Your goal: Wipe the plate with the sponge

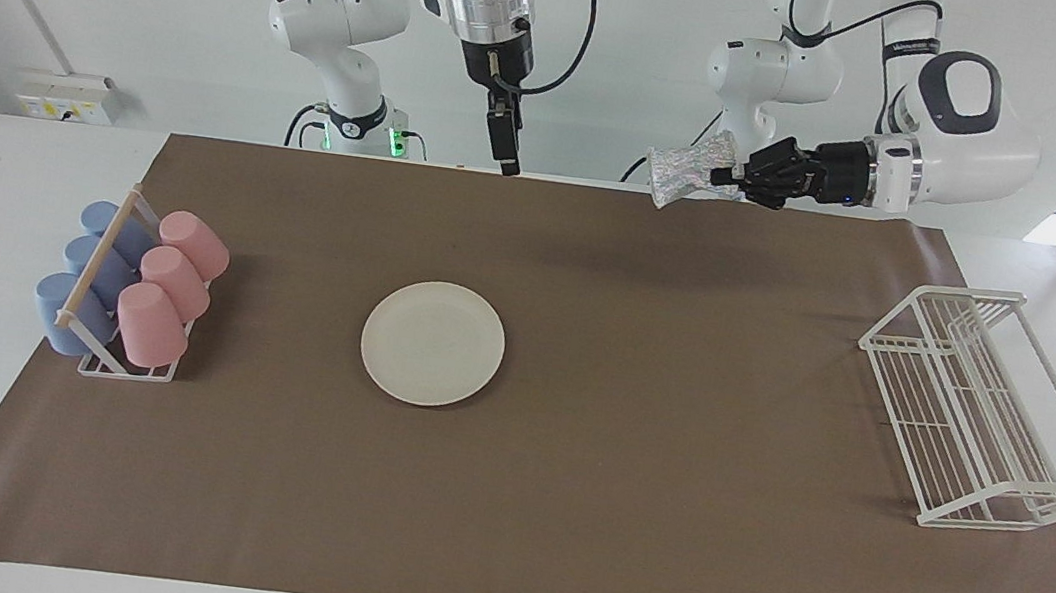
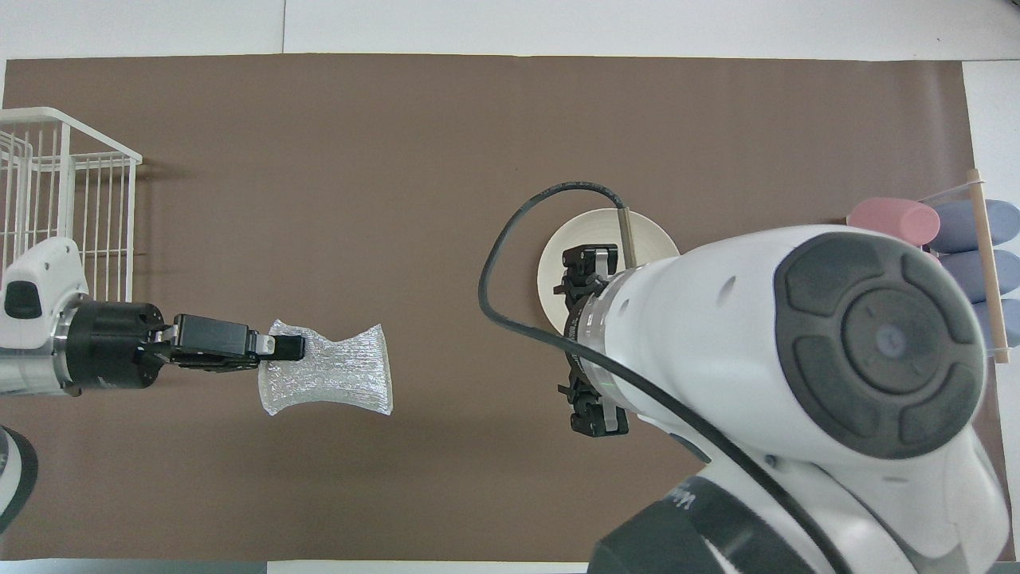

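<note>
I can see the silvery mesh sponge's loose end (image 2: 367,369) sticking out clear of my left gripper, so my open right gripper should go on moving toward that end (image 2: 374,371) and close there.
The cream-white plate (image 1: 433,343) lies flat on the brown mat, toward the right arm's end of the table. In the overhead view my right arm covers much of the plate (image 2: 554,279). The silvery mesh sponge (image 1: 690,167) hangs in the air, pinched at one end by my left gripper (image 1: 735,173), which is shut on it over the robots' edge of the mat. In the overhead view, the sponge (image 2: 331,379) sticks out flat from the left gripper (image 2: 291,348). My right gripper (image 1: 506,148) hangs high, pointing down, open and holding nothing; seen from above, the right gripper (image 2: 591,339) covers the plate's nearer part.
A rack of pink and blue cups (image 1: 130,293) stands at the right arm's end of the mat. A white wire rack (image 1: 978,402) stands at the left arm's end. In the overhead view, the cups (image 2: 940,231) and the wire rack (image 2: 64,183) show at the edges.
</note>
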Available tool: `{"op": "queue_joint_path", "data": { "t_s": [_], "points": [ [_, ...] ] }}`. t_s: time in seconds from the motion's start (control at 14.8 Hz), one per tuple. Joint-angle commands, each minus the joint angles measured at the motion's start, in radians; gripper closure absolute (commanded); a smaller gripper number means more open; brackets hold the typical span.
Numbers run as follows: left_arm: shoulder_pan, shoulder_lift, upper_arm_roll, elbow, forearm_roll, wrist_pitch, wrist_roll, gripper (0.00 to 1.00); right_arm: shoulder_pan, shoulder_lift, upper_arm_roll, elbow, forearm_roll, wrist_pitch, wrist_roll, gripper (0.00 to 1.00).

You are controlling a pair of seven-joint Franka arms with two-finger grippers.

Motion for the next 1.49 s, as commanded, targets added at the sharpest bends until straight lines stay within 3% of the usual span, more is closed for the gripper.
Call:
{"op": "queue_joint_path", "data": {
  "t_s": [0.0,0.41,0.74,1.01,1.42],
  "points": [
    [-0.096,-0.150,0.007,-0.186,-0.136,0.134,0.102,1.00,0.038,-0.012,0.000,-0.023,0.006,0.020,0.031,0.00],
    [-0.248,-0.185,0.004,-0.241,-0.216,0.256,0.185,1.00,0.161,-0.067,0.003,-0.110,0.006,0.005,0.055,0.00],
    [-0.248,-0.190,0.010,-0.242,-0.219,0.211,0.186,1.00,0.198,-0.089,0.003,-0.159,0.009,0.031,0.088,0.00],
    [-0.250,-0.195,0.012,-0.246,-0.219,0.196,0.188,1.00,0.201,-0.101,0.004,-0.228,0.009,0.218,0.090,0.00],
    [-0.245,-0.199,0.013,-0.250,-0.216,0.176,0.186,1.00,0.227,-0.101,0.009,-0.248,0.011,0.223,0.093,0.00]
  ]
}}
